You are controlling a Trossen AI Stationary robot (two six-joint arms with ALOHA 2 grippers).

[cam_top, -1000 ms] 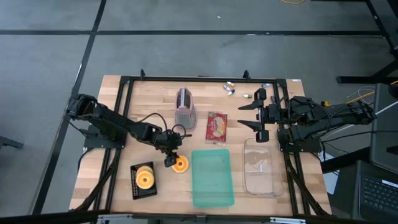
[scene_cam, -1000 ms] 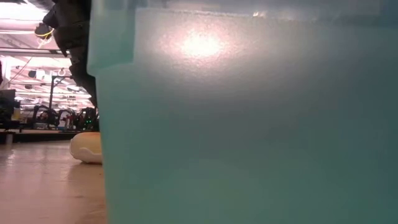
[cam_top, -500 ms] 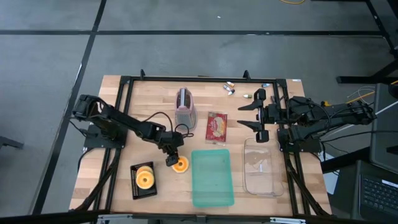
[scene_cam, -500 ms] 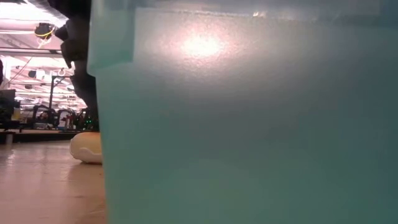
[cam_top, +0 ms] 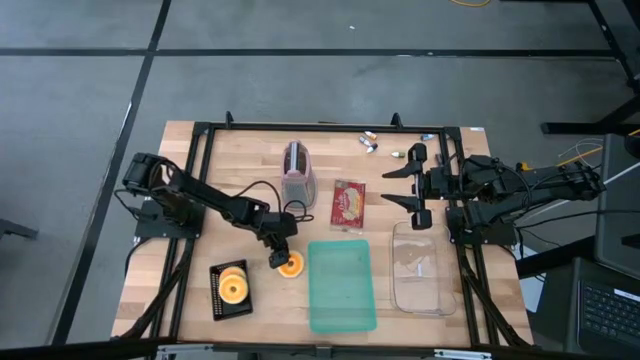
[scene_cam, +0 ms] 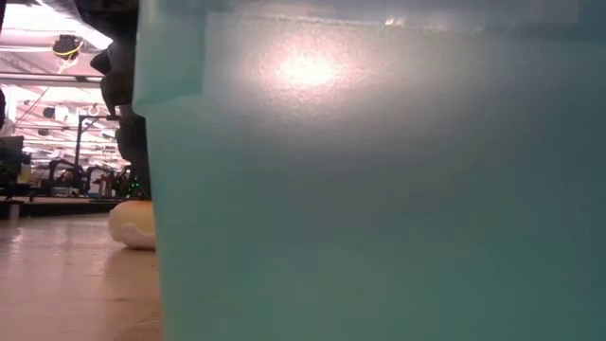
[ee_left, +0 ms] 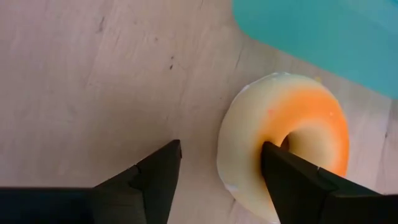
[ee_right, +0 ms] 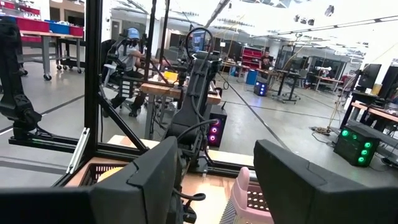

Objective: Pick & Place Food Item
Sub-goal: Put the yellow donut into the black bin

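Observation:
Next, my left gripper moves one finger deeper in before it closes on the doughnut's ring (ee_left: 242, 140), because that finger is only at the edge of the doughnut's hole (ee_left: 284, 143).
A doughnut with orange icing (cam_top: 290, 264) (ee_left: 292, 140) lies flat on the wooden table, just left of the teal bin (cam_top: 342, 285). My left gripper (cam_top: 277, 256) (ee_left: 221, 149) is open and slants down over it. One finger (ee_left: 283, 177) is at the doughnut's hole and the other (ee_left: 152, 180) is over bare wood outside the ring. In the low view the doughnut (scene_cam: 133, 225) shows beside the bin wall (scene_cam: 379, 189), under the dark arm. My right gripper (cam_top: 415, 186) (ee_right: 217, 180) is open, level, and raised at the table's right. My left gripper straddles one side of the doughnut's ring (ee_left: 239, 165), coming from above at a slant. One finger tip is at the inner edge of the hole and the other is outside the ring. I cannot tell whether either finger touches the doughnut, which lies flat on the table.
Two more doughnuts sit on a black tray (cam_top: 230, 290) at the near left. A pink box grater (cam_top: 298, 173) and a red packet (cam_top: 348, 203) lie farther back. A clear container (cam_top: 420, 268) stands right of the teal bin. Small items (cam_top: 370, 142) lie by the far edge.
My left gripper has sunk toward the doughnut on the table, and its arm has drawn lower over it. The doughnut has stayed where it was.

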